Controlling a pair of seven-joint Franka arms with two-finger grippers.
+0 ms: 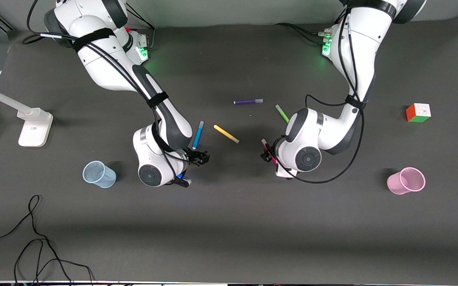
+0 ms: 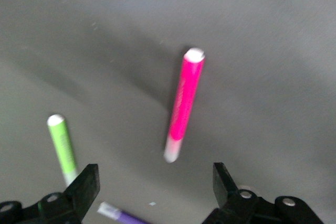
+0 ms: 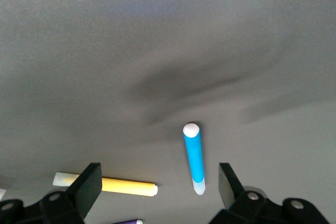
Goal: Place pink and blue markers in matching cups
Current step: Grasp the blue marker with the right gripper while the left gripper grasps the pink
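I expect the pink marker [image 2: 184, 104] to lean on the pink cup's rim once I drop it in, because the pink cup's opening [image 1: 412, 179] is much wider than the marker.
The blue marker [image 1: 198, 135] lies on the dark table, and my right gripper [image 1: 199, 157] hovers open just over its nearer end. In the right wrist view the blue marker [image 3: 193, 156] lies ahead of the open right gripper [image 3: 160, 181], close to one finger. The pink marker [image 1: 268, 148] lies under my left gripper [image 1: 266, 154], partly hidden by it. In the left wrist view the pink marker [image 2: 184, 103] lies ahead of the open left gripper [image 2: 156, 182], with nothing between the fingers. The pale blue cup [image 1: 99, 174] stands toward the right arm's end and the pink cup [image 1: 406, 180] toward the left arm's end.
A yellow pen [image 1: 226, 134], a purple pen [image 1: 248, 101] and a green pen [image 1: 282, 113] lie between the two arms. A colour cube [image 1: 418, 113] sits farther from the camera than the pink cup. A white stand [image 1: 34, 127] and a loose black cable [image 1: 34, 238] are at the right arm's end.
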